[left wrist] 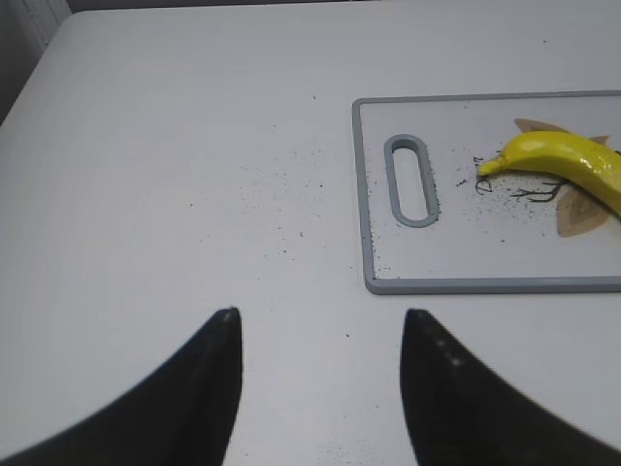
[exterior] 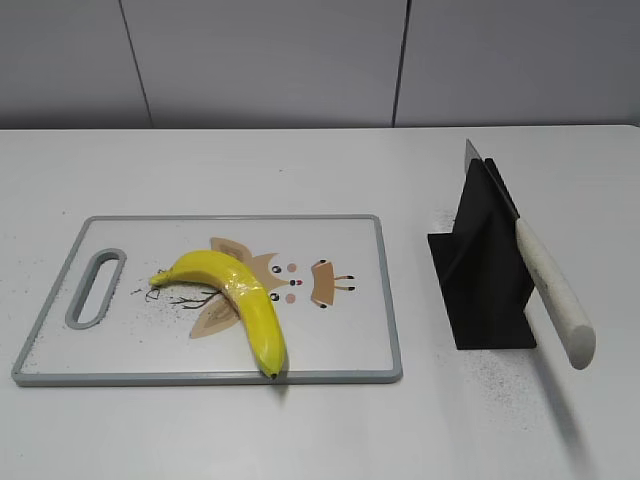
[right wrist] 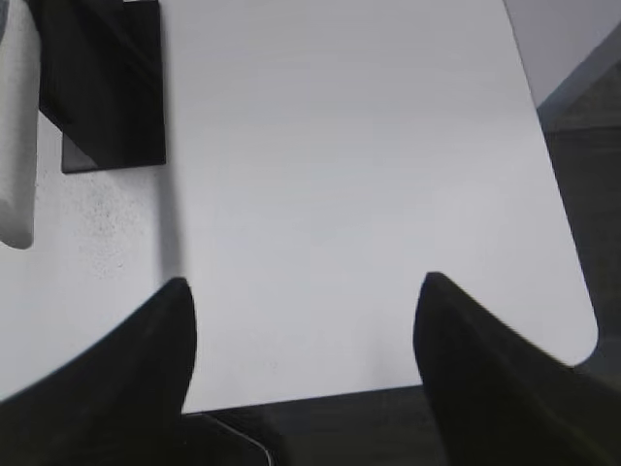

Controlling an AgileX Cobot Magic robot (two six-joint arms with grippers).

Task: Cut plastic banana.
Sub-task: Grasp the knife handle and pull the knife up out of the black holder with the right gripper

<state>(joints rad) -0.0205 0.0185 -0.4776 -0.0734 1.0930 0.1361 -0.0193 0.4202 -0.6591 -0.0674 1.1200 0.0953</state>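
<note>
I should keep moving my open right gripper toward the handle's front end (exterior: pixel 574 338) and close across it, as the knife's white handle (exterior: pixel 549 280) sticks clear of the black stand.
The plastic banana (exterior: pixel 235 300) is glossy yellow and curved. It lies on the white cutting board (exterior: pixel 340 340), dark tip at the board's front edge. Its stem end also shows in the left wrist view (left wrist: pixel 568 165). A knife with a white handle (exterior: pixel 555 290) leans in a black stand (exterior: pixel 485 270) to the right of the board. Neither gripper shows in the exterior view. My left gripper (left wrist: pixel 320 316) is open and empty over bare table, left of the board (left wrist: pixel 456 252). My right gripper (right wrist: pixel 303 282) is open and empty near the table's right front edge, right of the stand (right wrist: pixel 107 87).
The board has a grey rim and a handle slot (exterior: pixel 95 288) at its left end. Dark specks lie on the table around the board and the stand. The table's rounded corner (right wrist: pixel 582 340) is close to my right gripper.
</note>
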